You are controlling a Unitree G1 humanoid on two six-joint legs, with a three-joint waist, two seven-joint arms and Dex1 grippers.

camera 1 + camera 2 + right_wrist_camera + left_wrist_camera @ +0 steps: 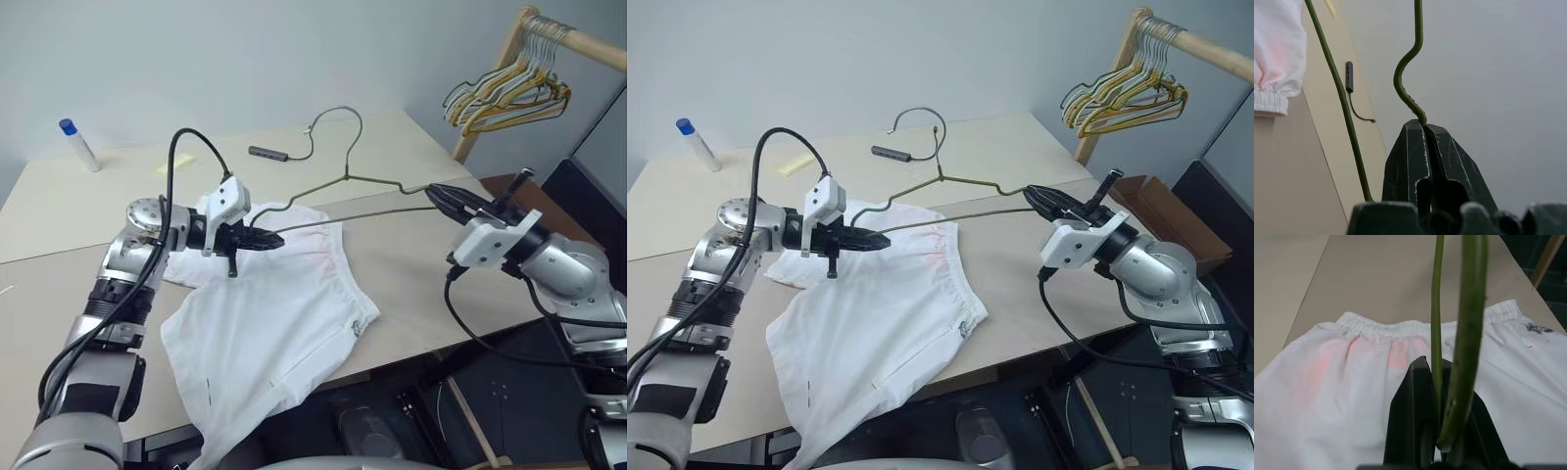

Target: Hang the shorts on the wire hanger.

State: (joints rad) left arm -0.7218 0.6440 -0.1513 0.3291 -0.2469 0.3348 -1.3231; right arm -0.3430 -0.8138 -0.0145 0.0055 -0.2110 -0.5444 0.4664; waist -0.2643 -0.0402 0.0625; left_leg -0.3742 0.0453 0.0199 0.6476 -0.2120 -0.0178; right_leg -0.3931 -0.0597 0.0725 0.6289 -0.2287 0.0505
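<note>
Next, my right gripper backs off, because it is pinching the part of the wire hanger by the corner. It should take the hanger's lower bar before my left gripper opens.
The white shorts lie flat on the table, waistband toward the right, one leg hanging over the front edge. Just above them the thin green wire hanger is held nearly level, its hook pointing away from me. My left gripper is shut on the wire hanger's left end, over the shorts. In the left wrist view the wire passes between the shut fingers, with the shorts below. My right gripper is shut on the hanger's right corner, and the right wrist view shows its fingertips pinching the wire.
A bottle with a blue cap stands at the far left of the table. A small dark adapter with a cable lies near the hook. A bunch of yellow and dark hangers hangs on a wooden bar at the right. A brown box sits beside the table.
</note>
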